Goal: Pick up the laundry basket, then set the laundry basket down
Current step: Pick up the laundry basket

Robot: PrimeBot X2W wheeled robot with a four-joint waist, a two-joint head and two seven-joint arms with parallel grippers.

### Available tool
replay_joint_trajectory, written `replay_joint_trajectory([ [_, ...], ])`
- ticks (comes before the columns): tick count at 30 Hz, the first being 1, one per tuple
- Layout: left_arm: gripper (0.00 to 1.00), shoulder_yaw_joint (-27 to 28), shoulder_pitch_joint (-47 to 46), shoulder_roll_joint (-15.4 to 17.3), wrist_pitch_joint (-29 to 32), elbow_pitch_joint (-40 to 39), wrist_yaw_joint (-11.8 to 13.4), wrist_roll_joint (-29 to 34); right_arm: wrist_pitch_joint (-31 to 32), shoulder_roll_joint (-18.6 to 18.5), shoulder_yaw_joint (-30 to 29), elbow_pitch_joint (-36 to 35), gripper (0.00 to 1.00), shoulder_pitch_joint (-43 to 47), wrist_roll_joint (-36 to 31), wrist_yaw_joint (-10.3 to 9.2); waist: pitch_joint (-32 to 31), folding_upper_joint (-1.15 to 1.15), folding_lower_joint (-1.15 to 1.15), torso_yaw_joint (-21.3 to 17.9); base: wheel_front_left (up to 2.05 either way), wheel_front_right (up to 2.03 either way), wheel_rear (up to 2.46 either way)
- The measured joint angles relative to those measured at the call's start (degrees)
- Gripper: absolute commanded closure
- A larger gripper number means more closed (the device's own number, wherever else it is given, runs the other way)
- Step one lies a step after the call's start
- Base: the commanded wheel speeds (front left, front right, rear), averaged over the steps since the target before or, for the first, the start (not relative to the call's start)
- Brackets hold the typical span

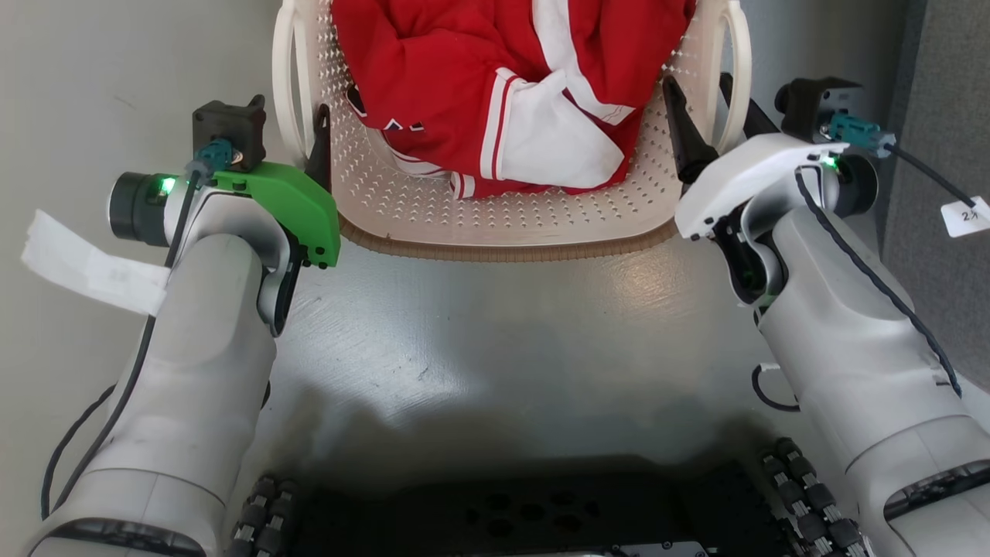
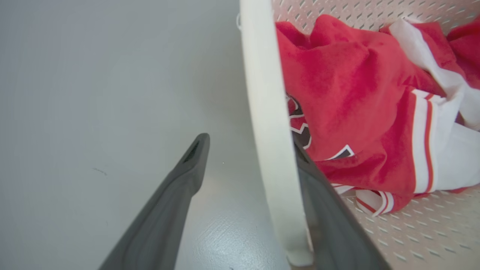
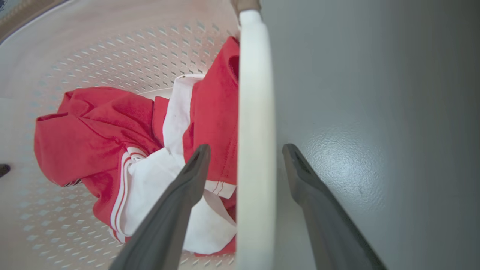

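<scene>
The red and white garment (image 1: 506,102) lies slumped inside the perforated walls (image 1: 418,203). It will come along with its folds the same when I lift the laundry basket.
The laundry basket (image 1: 433,216), cream with perforated walls and a brown rim, stands on the grey floor at the top middle of the head view. A red and white garment (image 1: 495,85) lies inside it. My left gripper (image 1: 300,131) is open around the basket's left handle (image 2: 264,123). That handle lies against the inner finger (image 2: 322,210), with a gap to the outer finger (image 2: 176,195). My right gripper (image 1: 700,93) is open astride the right handle (image 3: 255,157), which runs between its two fingers (image 3: 176,202) without being pinched.
Grey glossy floor (image 1: 503,333) stretches between the basket and my dark wheeled base (image 1: 510,510). A darker grey strip (image 1: 943,193) runs along the right edge. A white paper tag (image 1: 85,263) hangs from my left arm's cable.
</scene>
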Motion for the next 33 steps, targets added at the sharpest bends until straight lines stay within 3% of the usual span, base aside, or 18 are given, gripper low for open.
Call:
replay_joint_trajectory([
  [2,0.00,-0.44,-0.20,0.00,0.05,0.66,-0.34,-0.31,0.00,-0.01,0.46,0.38,0.00,-0.51,0.30,0.00,0.08,0.00,0.00,-0.06,0.00,0.00,0.00],
  [5,0.26,-0.85,-0.54,-0.04,0.10,1.71,-0.93,-0.78,-0.01,-0.01,1.15,0.89,0.04,-0.95,1.15,-0.01,0.16,0.00,0.00,-0.15,0.00,0.00,0.00],
  [6,0.44,-0.92,-0.77,-0.13,0.12,1.99,-1.03,-1.13,-0.01,-0.01,1.36,1.11,0.24,-1.01,1.41,0.00,0.18,0.00,0.00,-0.19,0.00,0.00,0.00],
  [7,0.55,-1.01,-0.93,-0.21,0.13,2.18,-1.16,-1.49,-0.01,-0.01,1.52,1.38,0.43,-1.05,1.55,-0.01,0.21,0.00,0.00,-0.23,0.00,0.00,0.00],
  [9,0.83,-1.24,-1.14,-0.30,0.12,2.54,-1.19,-1.90,-0.01,-0.01,1.77,1.88,0.66,-1.31,1.92,-0.01,0.25,0.00,0.00,-0.31,0.00,0.00,0.00],
  [10,1.00,-1.37,-1.31,-0.32,0.12,2.78,-1.25,-1.94,-0.01,-0.01,1.89,2.12,0.87,-1.58,2.09,-0.01,0.26,0.00,0.00,-0.34,0.00,0.00,0.00],
  [11,1.00,-1.58,-1.54,-0.35,0.12,3.11,-1.55,-1.98,-0.02,-0.01,2.03,2.26,1.00,-1.87,2.25,-0.02,0.28,0.00,0.00,-0.38,0.00,0.00,0.00],
  [33,1.00,-4.17,-1.80,-1.35,-0.74,7.93,-1.59,-6.28,-1.04,0.98,4.28,8.16,1.00,-3.07,6.03,-0.29,-4.11,0.00,0.00,-0.53,0.00,0.00,0.00],
])
